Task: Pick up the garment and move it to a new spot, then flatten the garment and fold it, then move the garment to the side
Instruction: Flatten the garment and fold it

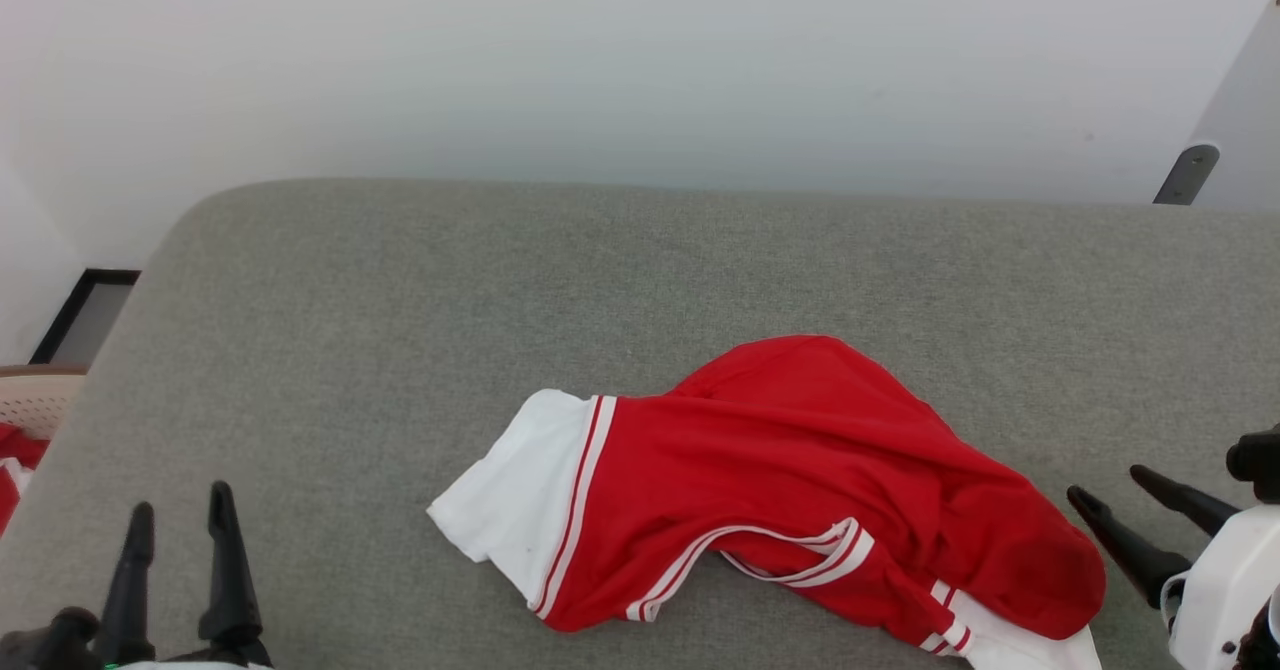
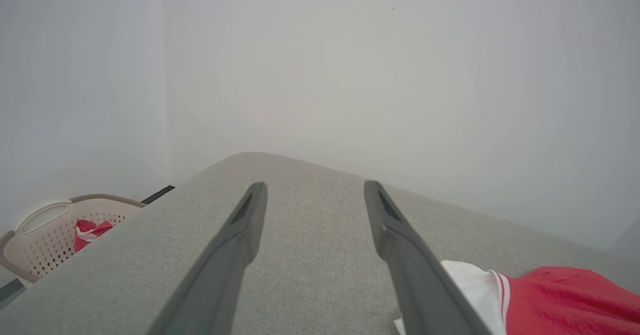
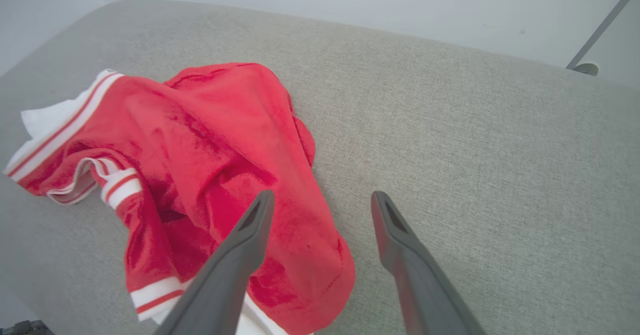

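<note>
I expect the striped collar to open into a smooth curve when I lift both white sleeves, because the collar doubles back in a loose kink between them.
The garment, a red shirt with white sleeves and striped trim, lies crumpled on the grey cushioned surface, right of centre near the front edge. It also appears in the right wrist view and at the lower right of the left wrist view. My right gripper is open just right of the garment's red end, holding nothing; its left finger hangs above the cloth. My left gripper stands open at the lower left, well clear of the garment, fingers over bare cushion.
A beige perforated basket holding a bunched red-and-white cloth sits off the surface's left edge. A white wall runs behind. A grey metal leg stands at the far right. Bare cushion lies left and behind the garment.
</note>
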